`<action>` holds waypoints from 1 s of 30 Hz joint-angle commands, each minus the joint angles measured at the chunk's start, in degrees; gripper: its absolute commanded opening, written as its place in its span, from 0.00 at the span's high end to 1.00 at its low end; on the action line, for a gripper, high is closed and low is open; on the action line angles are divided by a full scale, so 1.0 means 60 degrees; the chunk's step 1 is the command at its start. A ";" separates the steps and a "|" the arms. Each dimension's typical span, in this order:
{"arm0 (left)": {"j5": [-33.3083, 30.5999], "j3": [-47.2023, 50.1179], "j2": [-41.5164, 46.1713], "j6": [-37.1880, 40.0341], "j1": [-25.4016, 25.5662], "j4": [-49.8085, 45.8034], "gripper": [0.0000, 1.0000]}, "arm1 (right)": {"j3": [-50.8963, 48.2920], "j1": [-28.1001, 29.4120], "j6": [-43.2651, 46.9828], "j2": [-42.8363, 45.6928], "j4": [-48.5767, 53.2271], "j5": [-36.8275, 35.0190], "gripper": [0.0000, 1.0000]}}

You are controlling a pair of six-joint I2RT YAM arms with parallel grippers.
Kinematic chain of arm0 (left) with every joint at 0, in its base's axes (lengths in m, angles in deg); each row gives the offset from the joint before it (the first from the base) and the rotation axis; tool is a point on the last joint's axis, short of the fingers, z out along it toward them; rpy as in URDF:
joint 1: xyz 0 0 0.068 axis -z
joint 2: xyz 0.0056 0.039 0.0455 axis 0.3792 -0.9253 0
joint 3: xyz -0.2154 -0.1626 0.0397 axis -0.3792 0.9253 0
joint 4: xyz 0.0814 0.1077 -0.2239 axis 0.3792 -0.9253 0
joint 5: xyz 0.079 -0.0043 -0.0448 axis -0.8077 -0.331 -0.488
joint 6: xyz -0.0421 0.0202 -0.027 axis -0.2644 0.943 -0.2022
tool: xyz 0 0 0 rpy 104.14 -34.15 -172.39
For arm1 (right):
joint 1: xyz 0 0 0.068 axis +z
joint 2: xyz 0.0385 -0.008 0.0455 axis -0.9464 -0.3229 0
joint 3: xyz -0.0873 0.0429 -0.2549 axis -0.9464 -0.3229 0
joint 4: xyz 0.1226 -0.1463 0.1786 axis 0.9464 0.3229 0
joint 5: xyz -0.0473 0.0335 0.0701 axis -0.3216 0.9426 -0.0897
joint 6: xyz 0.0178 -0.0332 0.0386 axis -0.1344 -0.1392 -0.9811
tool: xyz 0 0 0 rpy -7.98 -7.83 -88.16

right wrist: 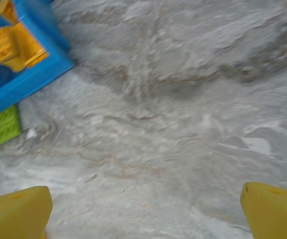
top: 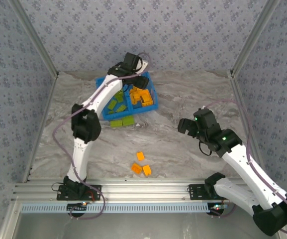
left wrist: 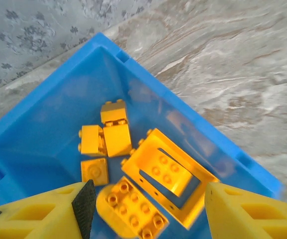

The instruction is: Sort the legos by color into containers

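Note:
Next, I move my left gripper back, because it hovers over the orange compartment (top: pixel 143 95) and blocks the way, while my right gripper picks up an orange brick (top: pixel 146 170) near the front.
The blue bin (top: pixel 101 82) stands at the back of the table. Its left compartment holds green legos (top: pixel 116 103) and its right one holds orange legos (top: pixel 141 97). My left gripper (top: pixel 136 79) hovers over the orange side, open. In the left wrist view the left gripper (left wrist: pixel 148 208) has a gap on each side of a rounded orange brick (left wrist: pixel 131 206), which lies among other orange bricks (left wrist: pixel 116 134). Two green bricks (top: pixel 122 122) lie just in front of the bin. Three orange bricks (top: pixel 141 164) sit on the table near the front. My right gripper (top: pixel 184 124) is open over bare table.
In the right wrist view the bin's corner (right wrist: pixel 39 74) and a green brick (right wrist: pixel 1 127) lie at the upper left, ahead of the open right gripper (right wrist: pixel 145 214). Patterned walls enclose the table on three sides. A metal rail (top: pixel 143 191) runs along the near edge.

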 commanded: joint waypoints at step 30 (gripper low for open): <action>0.0066 1.0303 1.1027 -0.0291 -0.0060 0.0817 0.01 | 0.1199 0.7380 -0.0088 -0.7281 -0.1024 0.0745 0.29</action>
